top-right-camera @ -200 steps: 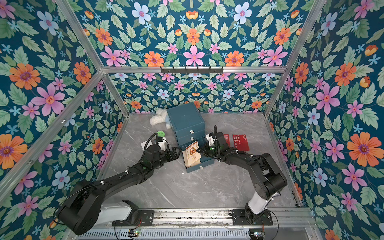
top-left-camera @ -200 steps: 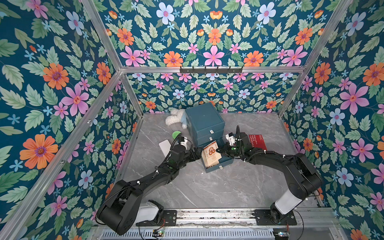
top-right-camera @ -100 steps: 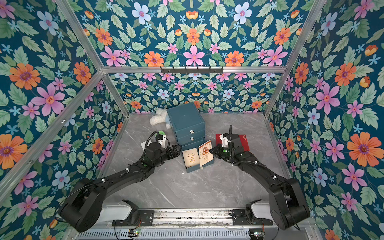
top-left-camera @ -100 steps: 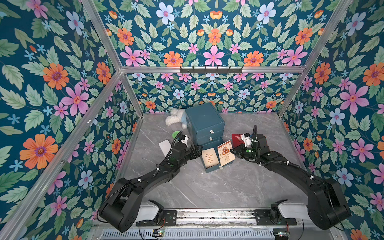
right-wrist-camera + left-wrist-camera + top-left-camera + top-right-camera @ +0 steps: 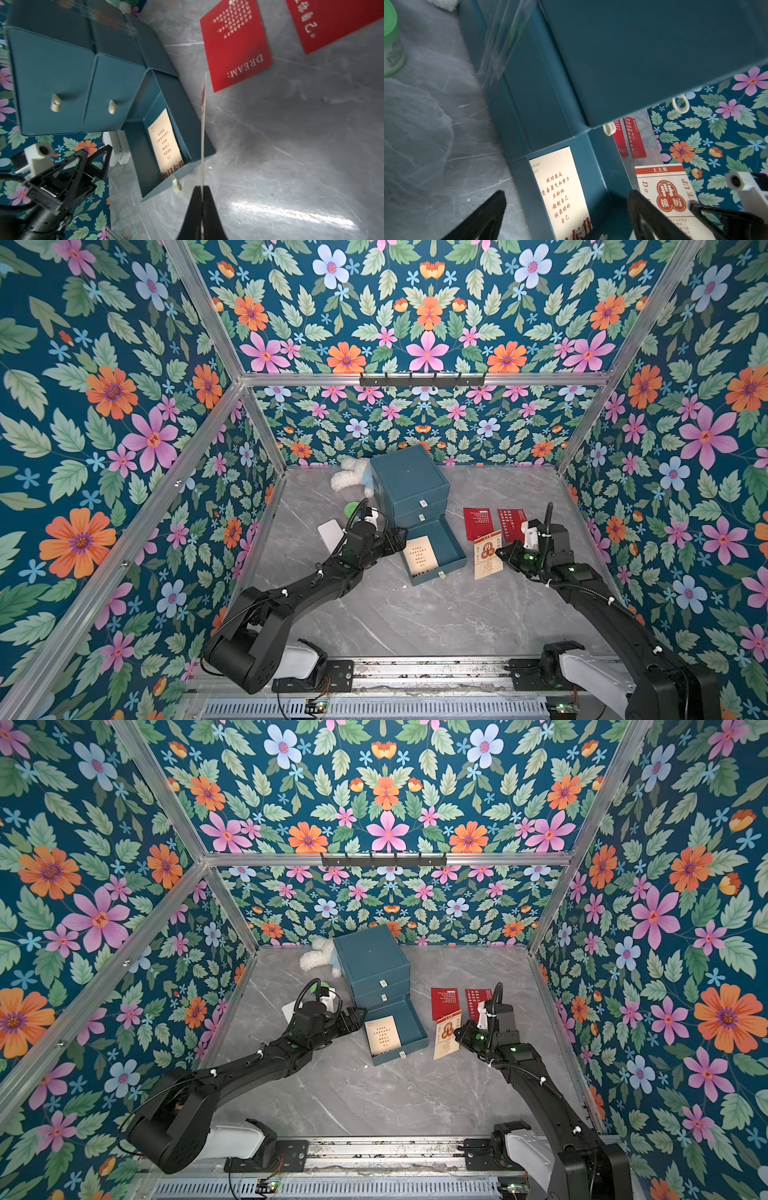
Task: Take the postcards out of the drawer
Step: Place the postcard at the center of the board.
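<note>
I can see the held postcard is clear of the drawer's side (image 5: 456, 540) with free tabletop (image 5: 489, 586) below, so I should keep lowering it with my right gripper until it meets the tabletop.
The teal cabinet's bottom drawer (image 5: 454, 548) stands pulled out. One cream postcard (image 5: 422, 558) with orange-brown print lies flat inside it, also in the left wrist view (image 5: 560, 187). My right gripper (image 5: 503, 553) is shut on the edge of a second cream postcard (image 5: 487, 554), held upright just right of the drawer; the right wrist view shows that card (image 5: 203, 128) edge-on between the pads. Two red postcards (image 5: 477, 523) (image 5: 512, 523) lie on the table behind it. My left gripper (image 5: 402, 540) hangs open at the drawer's left rim, holding nothing.
The teal cabinet (image 5: 407, 479) stands at the back centre with a white plush toy (image 5: 348, 477) at its left side. A green-lidded jar (image 5: 353, 508) and a white block (image 5: 330, 533) sit left of my left arm. Floral walls close in on three sides.
My right gripper has carried the cream postcard from over the drawer out to the right of it. The other cream card now lies uncovered in the drawer. My left arm has barely moved.
</note>
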